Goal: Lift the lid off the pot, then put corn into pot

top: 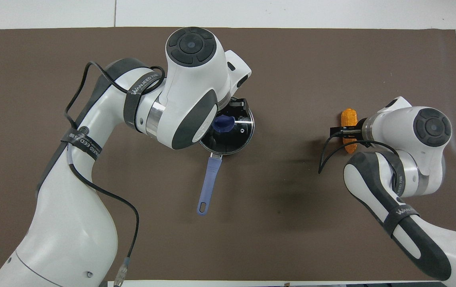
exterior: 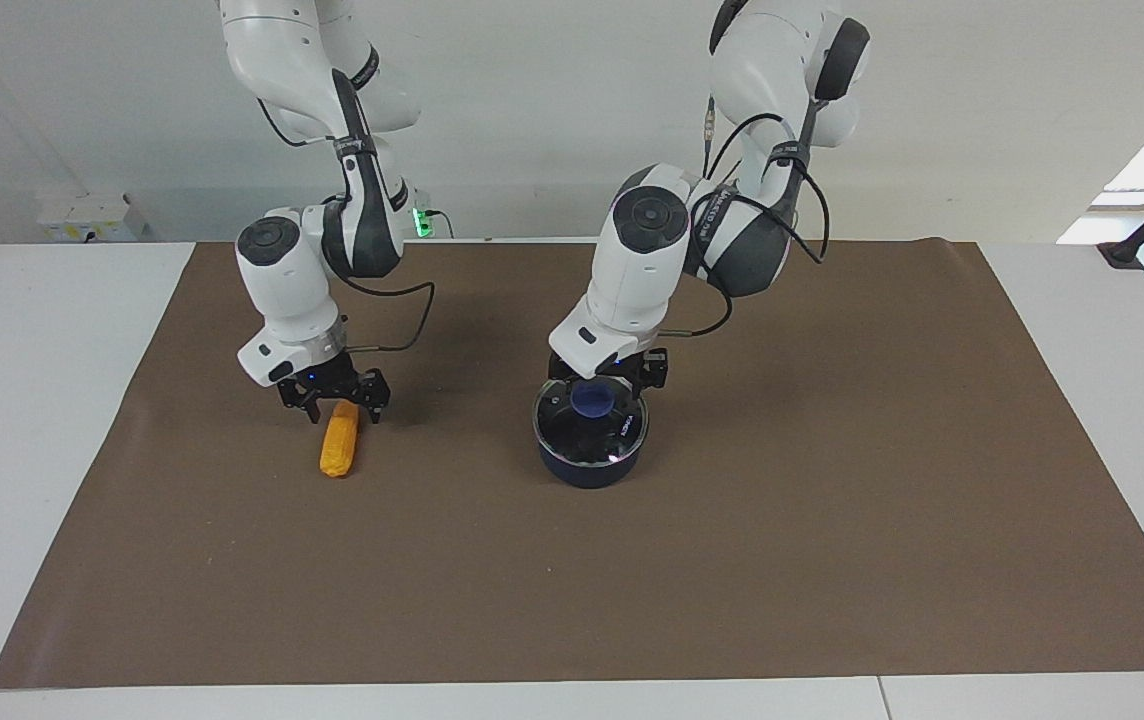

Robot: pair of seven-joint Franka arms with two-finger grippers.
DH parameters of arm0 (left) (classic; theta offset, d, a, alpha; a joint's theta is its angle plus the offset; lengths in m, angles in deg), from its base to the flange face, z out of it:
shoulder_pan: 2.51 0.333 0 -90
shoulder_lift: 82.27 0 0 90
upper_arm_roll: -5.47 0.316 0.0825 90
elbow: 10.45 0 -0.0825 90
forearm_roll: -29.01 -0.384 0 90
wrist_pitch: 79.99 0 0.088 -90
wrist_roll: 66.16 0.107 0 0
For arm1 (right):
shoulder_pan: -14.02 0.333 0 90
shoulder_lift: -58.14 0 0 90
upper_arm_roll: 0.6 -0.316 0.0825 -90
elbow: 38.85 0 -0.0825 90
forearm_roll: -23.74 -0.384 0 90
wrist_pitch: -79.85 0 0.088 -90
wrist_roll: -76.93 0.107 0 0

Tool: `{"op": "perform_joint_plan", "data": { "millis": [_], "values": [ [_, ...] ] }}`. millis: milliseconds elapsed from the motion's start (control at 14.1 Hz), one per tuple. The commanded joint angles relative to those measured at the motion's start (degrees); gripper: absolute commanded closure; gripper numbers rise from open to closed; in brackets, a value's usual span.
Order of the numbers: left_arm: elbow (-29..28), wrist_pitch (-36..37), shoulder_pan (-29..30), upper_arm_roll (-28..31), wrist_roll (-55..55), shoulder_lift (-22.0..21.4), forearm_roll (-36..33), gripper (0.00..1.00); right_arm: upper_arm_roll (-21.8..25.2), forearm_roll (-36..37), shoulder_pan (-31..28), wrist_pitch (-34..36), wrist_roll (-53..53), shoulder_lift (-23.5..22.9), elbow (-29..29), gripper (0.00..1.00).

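Observation:
The corn [top: 348,117] seems shorter than the width of the pot [top: 234,138], so it will lie completely within the pot's rim when the robot lowers it in.
The pot [exterior: 587,472] stands mid-mat with the lid [exterior: 597,435] on it; its blue knob [exterior: 592,401] shows. In the overhead view the pot's long handle [top: 209,183] points toward the robots. My left gripper [exterior: 604,385] hangs low just over the knob, and its hand hides much of the lid [top: 242,131] from above. The corn [exterior: 339,448] lies on the mat toward the right arm's end. My right gripper [exterior: 342,403] is down at the corn's middle, open, one finger on each side. From above the corn [top: 348,116] sticks out past that gripper [top: 347,133].
A brown mat [exterior: 832,520] covers the white table [exterior: 22,450]. Cables loop from both wrists. A white socket box [exterior: 82,215] sits at the table's edge near the wall.

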Motion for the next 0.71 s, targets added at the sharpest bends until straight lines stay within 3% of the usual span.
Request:
{"op": "perform_joint_plan", "data": {
  "millis": [0, 212, 496, 637],
  "values": [
    [0.6, -1.3, -1.0, 1.0, -0.6, 1.2, -1.0, 0.00, -0.2, -0.9, -0.5, -1.0, -1.4, -0.7, -0.1, 0.31],
    [-1.3, -4.2, -2.0, 1.1, -1.2, 1.1, -1.5, 0.00, -0.2, -0.3, -0.2, -0.8, -1.5, -0.7, 0.0, 1.00],
    [-2.3, -4.3, -2.0, 1.1, -1.2, 1.0, -2.9, 0.00, -0.2, 0.0, -0.1, 1.5, -3.3, -0.6, 0.6, 1.00],
    [-2.2, -3.2, -2.0, 1.2, -1.1, 1.0, -3.0, 0.00, -0.3, 0.0, 0.1, 10.2, -3.2, -0.7, 5.7, 1.00]
  ]
}}
